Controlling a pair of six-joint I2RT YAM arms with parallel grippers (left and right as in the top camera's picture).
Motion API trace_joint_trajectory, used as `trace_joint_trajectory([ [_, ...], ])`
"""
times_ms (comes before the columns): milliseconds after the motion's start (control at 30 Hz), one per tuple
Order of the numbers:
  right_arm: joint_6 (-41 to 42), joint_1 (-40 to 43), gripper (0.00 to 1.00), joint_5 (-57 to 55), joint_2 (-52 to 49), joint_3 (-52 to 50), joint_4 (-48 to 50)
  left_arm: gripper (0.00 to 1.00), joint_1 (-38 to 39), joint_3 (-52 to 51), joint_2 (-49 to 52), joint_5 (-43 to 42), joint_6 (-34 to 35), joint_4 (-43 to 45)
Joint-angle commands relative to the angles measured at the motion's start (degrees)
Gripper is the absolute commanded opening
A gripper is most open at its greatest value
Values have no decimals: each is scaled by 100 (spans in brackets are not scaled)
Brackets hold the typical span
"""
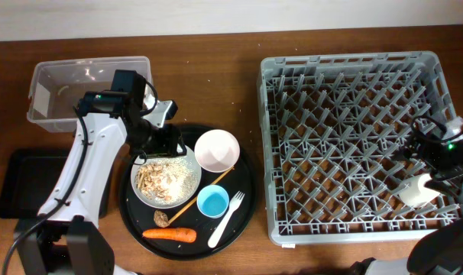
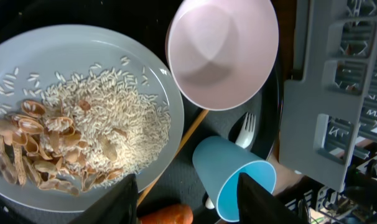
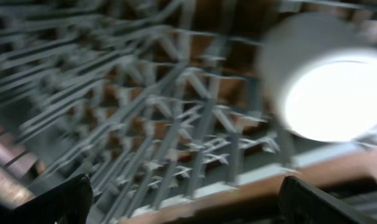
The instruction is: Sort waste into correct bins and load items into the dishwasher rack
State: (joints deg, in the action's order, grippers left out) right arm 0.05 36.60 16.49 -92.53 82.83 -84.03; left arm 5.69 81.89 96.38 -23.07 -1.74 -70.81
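Observation:
The robot's left gripper should lift the light-blue cup standing with its opening up (image 1: 213, 202) by its rim (image 1: 213, 186) and turn the cup's base toward the right gripper before racking it.
On the round black tray (image 1: 247, 183) a white plate (image 1: 187, 177) holds beige nut shells (image 1: 151, 180) and white rice grains. Beside it are the cream-pink bowl (image 1: 217, 150), light-blue cup (image 1: 213, 202), white fork (image 1: 226, 218), wooden stick (image 1: 208, 188) and carrot (image 1: 170, 234). My left gripper (image 1: 161, 143) hovers open and empty over the plate's far edge. In the left wrist view its fingers (image 2: 191, 202) frame the stick (image 2: 185, 140), with the plate (image 2: 83, 50), carrot (image 2: 167, 216) and blue cup (image 2: 235, 180) alongside. My right gripper (image 1: 432, 150) is open above the grey rack (image 1: 354, 53), near a white cup (image 1: 416, 191). The right wrist view is blurred and shows the white cup (image 3: 325, 81) past its fingers (image 3: 185, 205).
The clear tub (image 1: 86, 88) stands at the back left and the shallow black tray (image 1: 25, 179) at the left edge. A small brown lump (image 1: 160, 218) lies on the round tray near the carrot. No red wrapper or white tissue shows.

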Motion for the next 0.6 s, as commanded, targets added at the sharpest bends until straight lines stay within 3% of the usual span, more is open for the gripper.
trace_joint_trajectory([
  [0,-675,-420,99,1047,529,87,-70,54,103,55,-61,-4,-24,-157],
  [133,-671,-1355,98,1027,1309,85,-188,53,654,13,-61,0,-24,-520],
  [167,-669,-1578,98,1001,1408,85,-240,45,839,-74,-61,61,-24,-568],
  [267,-669,-2072,98,960,1443,70,-387,42,1316,-551,-61,931,413,-619],
  [567,-669,-2120,98,901,1438,70,-385,42,1685,-1567,-61,765,723,181],
])
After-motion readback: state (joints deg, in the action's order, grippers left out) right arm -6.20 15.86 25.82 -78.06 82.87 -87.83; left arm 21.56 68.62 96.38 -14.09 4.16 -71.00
